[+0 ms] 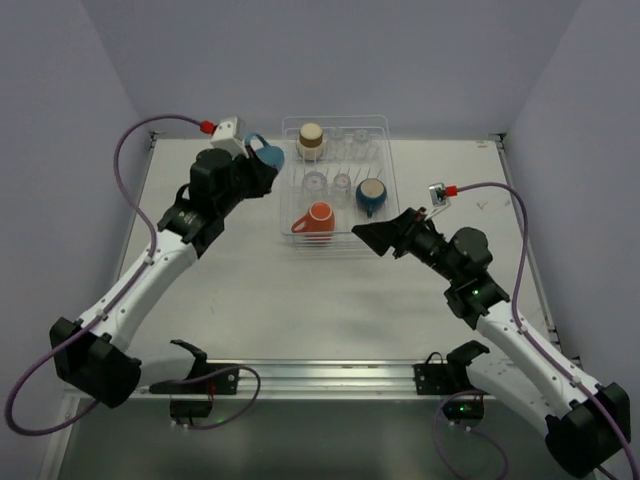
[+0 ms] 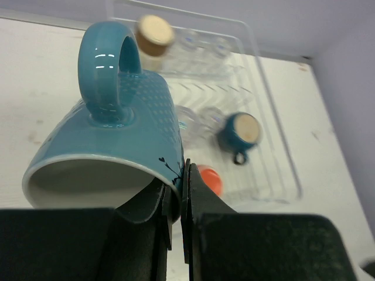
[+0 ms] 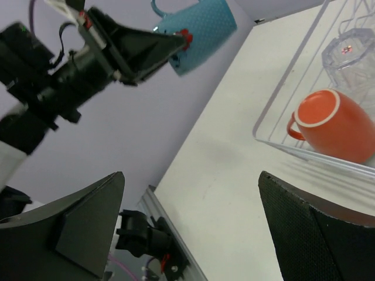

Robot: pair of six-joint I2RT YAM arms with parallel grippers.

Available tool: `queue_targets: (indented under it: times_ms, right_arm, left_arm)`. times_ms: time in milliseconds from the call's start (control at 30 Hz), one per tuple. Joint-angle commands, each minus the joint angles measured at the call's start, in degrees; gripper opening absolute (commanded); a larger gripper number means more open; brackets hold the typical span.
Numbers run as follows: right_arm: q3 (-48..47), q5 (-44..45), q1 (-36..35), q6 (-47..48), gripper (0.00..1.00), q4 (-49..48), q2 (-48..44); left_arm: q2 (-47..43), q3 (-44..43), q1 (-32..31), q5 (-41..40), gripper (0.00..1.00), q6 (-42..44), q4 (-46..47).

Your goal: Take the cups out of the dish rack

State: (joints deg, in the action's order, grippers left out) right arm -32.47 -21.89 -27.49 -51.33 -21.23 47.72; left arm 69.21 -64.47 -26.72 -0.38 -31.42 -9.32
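I should keep carrying the teal blue mug (image 1: 269, 155) with my left gripper until the mug's base touches the open white table (image 1: 172, 172), because the mug hangs by its rim, clear of the rack.
My left gripper (image 1: 256, 166) is shut on the rim of a teal blue mug (image 2: 117, 137), one finger inside it and one outside. It holds the mug (image 1: 266, 154) in the air just left of the dish rack (image 1: 391, 170), handle up. In the rack lie an orange mug (image 1: 318, 218), a darker blue mug (image 1: 370, 196), a brown handleless cup (image 1: 311, 141) and clear tumblers (image 1: 314, 183). My right gripper (image 1: 384, 236) stands wide open and empty near the rack's front right corner, with the orange mug (image 3: 337, 123) ahead on its right.
The rack's clear rim (image 3: 275, 126) stands between my right gripper (image 3: 191, 175) and the orange mug. Bare white table (image 1: 300, 300) lies in front of the rack and to its left. Both arm bases sit on the rail (image 1: 320, 378) at the near edge.
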Motion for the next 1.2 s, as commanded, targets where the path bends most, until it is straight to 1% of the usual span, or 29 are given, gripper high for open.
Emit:
queue_targets:
  times_ms: [0,33,67,100,133,167,200,267,300,367,500,567,633,733,833,967,1000,1067,1100,1167]
  right_arm:
    - [-4.0,3.8,-0.3,8.6,0.99,10.4,-1.5]
    - [-4.4,4.4,-0.2,9.5,0.99,11.6,-1.6]
    - [-4.7,5.1,-0.2,10.3,0.99,12.6,-1.5]
    - [-5.1,6.3,-0.3,12.4,0.99,15.2,-1.4]
    - [-5.8,6.4,-0.5,13.4,0.99,16.4,-0.9]
    - [-6.2,6.4,-0.5,14.7,0.99,17.4,-0.4]
    - [-6.9,6.5,-0.6,16.9,0.99,20.3,0.3]
    - [-9.6,8.1,-0.9,19.0,0.99,23.8,2.8]
    - [-10.2,8.5,-1.0,20.6,0.99,25.8,3.4]
    - [-11.2,10.2,-1.2,21.5,0.99,26.5,4.7]
    - [-12.8,12.4,-1.3,22.8,0.99,26.9,7.9]
    - [-15.2,13.2,-1.4,23.7,0.99,28.0,10.1]
    - [-17.1,14.0,-1.7,25.1,0.99,29.2,13.3]
    - [-19.3,15.7,-2.0,26.1,0.99,30.1,17.0]
    - [-20.2,17.1,-3.0,26.5,0.99,29.4,18.8]
    - [-21.1,17.2,-4.7,26.5,0.99,29.4,20.1]
    - [-21.1,16.0,-4.7,26.4,0.99,28.9,20.4]
    - [-21.4,16.0,-5.1,25.9,0.99,28.6,21.2]
    - [-22.2,16.3,-5.3,25.9,0.99,29.0,21.5]
    - [-23.3,17.6,-6.0,26.3,0.99,30.1,22.8]
  left_arm:
    - [5.9,-11.2,7.4,-11.9,0.00,6.3,-8.7]
    - [7.5,-12.3,8.9,-12.4,0.00,6.8,-9.7]
    - [11.0,-13.6,10.4,-13.7,0.00,7.1,-12.1]
    - [12.9,-16.3,12.9,-13.8,0.00,7.5,-13.7]
    - [15.1,-17.8,14.2,-13.3,0.00,7.9,-15.1]
    - [19.4,-19.5,15.3,-12.5,0.00,8.0,-19.3]
    - [21.3,-20.9,17.0,-12.4,0.00,8.5,-20.9]
    - [25.5,-22.9,18.2,-12.4,0.00,9.4,-24.5]
    - [26.4,-23.2,19.1,-12.4,0.00,10.4,-25.6]
    - [28.5,-23.1,19.9,-10.7,0.00,11.8,-28.5]
    - [31.3,-23.6,22.2,-11.9,0.00,14.3,-31.5]
    - [33.7,-24.9,22.9,-10.9,0.00,14.6,-32.9]
    - [36.4,-26.1,23.3,-8.7,0.00,16.7,-33.8]
    - [40.3,-29.4,23.4,-9.9,0.00,18.6,-38.6]
    - [42.0,-29.5,23.4,-11.1,0.00,19.6,-38.8]
    - [43.1,-29.8,23.9,-10.3,0.00,19.8,-38.3]
    - [43.3,-30.2,24.0,-10.0,0.09,20.0,-38.5]
    - [43.9,-31.2,24.0,-11.1,0.19,20.2,-39.1]
    - [43.9,-31.3,24.0,-11.8,0.35,20.1,-39.2]
    - [43.5,-31.5,24.1,-13.2,0.49,19.7,-38.8]
